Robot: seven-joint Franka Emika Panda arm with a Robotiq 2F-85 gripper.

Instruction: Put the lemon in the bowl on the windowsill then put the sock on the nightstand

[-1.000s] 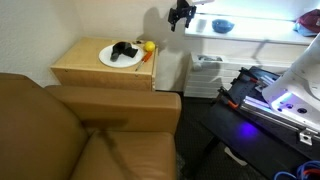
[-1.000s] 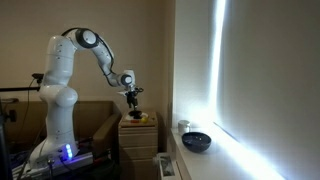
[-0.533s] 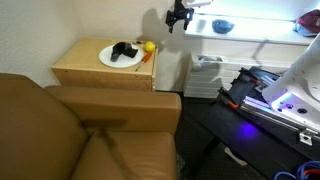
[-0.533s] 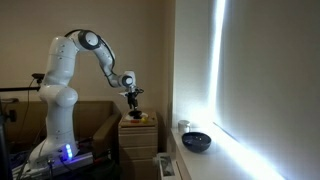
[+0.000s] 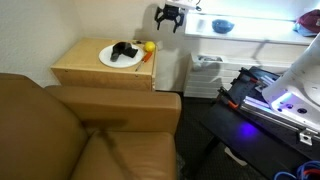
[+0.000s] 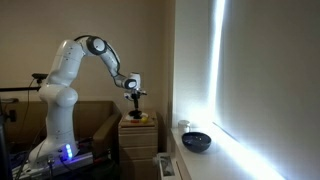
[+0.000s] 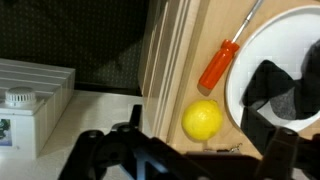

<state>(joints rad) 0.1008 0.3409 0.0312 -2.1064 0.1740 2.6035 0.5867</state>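
Note:
The yellow lemon point(image 5: 150, 46) is under my open fingers, clear of the plate and the screwdriver. My gripper should keep going down until it can close around the lemon point(image 7: 203, 120).
The yellow lemon point(image 5: 149, 46) lies on the wooden nightstand point(image 5: 90, 72) beside a white plate point(image 5: 108, 58) that holds the black sock point(image 5: 124, 51). In the wrist view the lemon point(image 7: 202, 120) lies between the fingers' line, with the sock point(image 7: 285, 85) on the plate point(image 7: 262, 40) to its right. My gripper point(image 5: 167, 15) point(image 6: 134, 97) is open and empty, in the air above the nightstand's edge and the lemon. The dark bowl point(image 5: 222, 26) stands on the bright windowsill point(image 5: 260, 33), and it also shows in an exterior view point(image 6: 196, 142).
An orange-handled screwdriver point(image 7: 225, 60) lies on the nightstand beside the plate, in front of the lemon. A white radiator-like unit point(image 5: 205, 72) stands between nightstand and window. A brown sofa point(image 5: 80, 130) fills the foreground. The robot base with blue light point(image 5: 280, 100) is at the right.
My gripper has moved away from the windowsill toward the nightstand and now hangs over the lemon. Lemon, sock and bowl have not moved.

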